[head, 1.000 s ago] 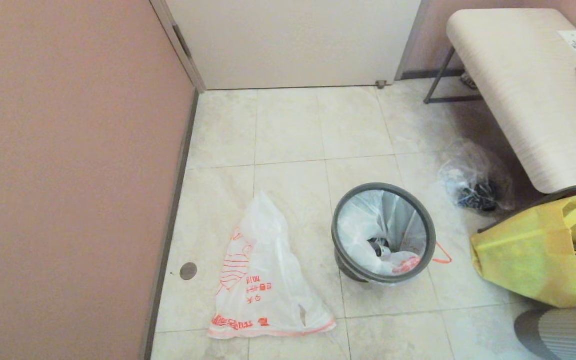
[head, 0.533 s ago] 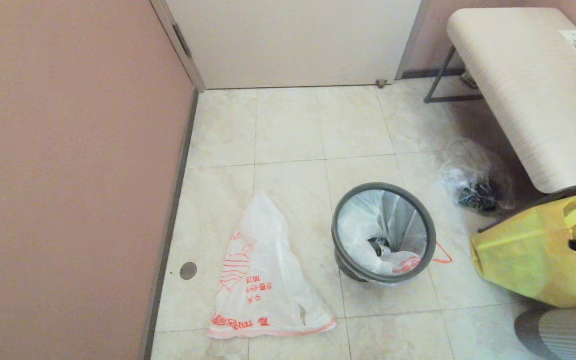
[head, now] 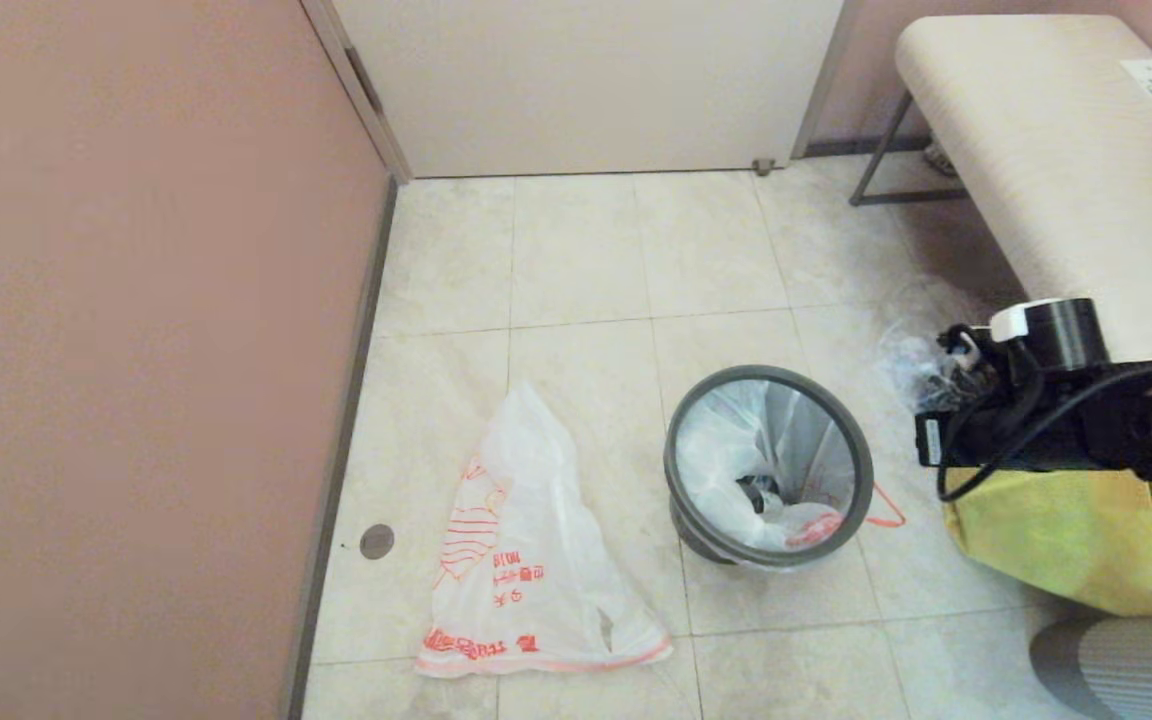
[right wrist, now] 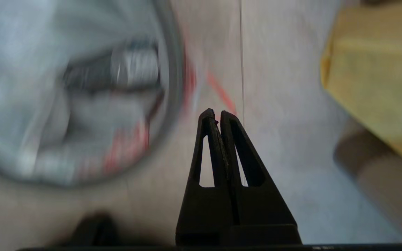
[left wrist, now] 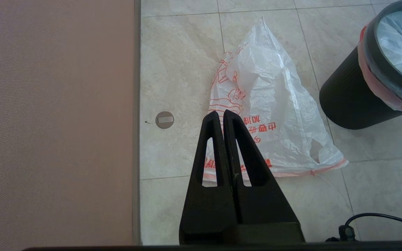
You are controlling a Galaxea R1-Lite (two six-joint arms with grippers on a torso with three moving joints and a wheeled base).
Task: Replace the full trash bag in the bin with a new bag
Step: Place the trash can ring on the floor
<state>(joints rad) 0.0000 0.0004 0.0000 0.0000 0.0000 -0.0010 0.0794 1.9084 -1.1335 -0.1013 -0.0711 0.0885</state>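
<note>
The red drawstring [head: 890, 512] is sticking out beneath the bin's grey hoop rim [head: 863, 470], so I expect the bin's rim to come off as a separate ring when I raise it.
The bin [head: 672, 462] is a small black wastebasket with a grey hoop rim, standing mid-floor; its ribbed wall [left wrist: 344, 101] also shows in the left wrist view. A translucent, mostly empty trash bag [head: 726, 465] lines it, with rubbish at the bottom and a red drawstring [head: 886, 512] hanging out on the right. The new bag [head: 526, 550], white with red print, lies flat on the tiles left of the bin. My right gripper [right wrist: 214, 113] is shut and empty, hovering just right of the bin's rim [right wrist: 175, 87]. My left gripper [left wrist: 220, 115] is shut and empty above the new bag [left wrist: 274, 104].
A yellow shopping bag [head: 1066, 545] sits right of the bin, under my right arm [head: 1036, 410]. A clear bag of dark items [head: 911, 365] lies by a pale bench [head: 1026, 150]. A pink wall [head: 136, 350] bounds the left, a door [head: 586, 80] the back.
My right arm has swung in from the right edge of the head view and now hangs over the yellow bag, close to the bin. Bin and bags have not moved.
</note>
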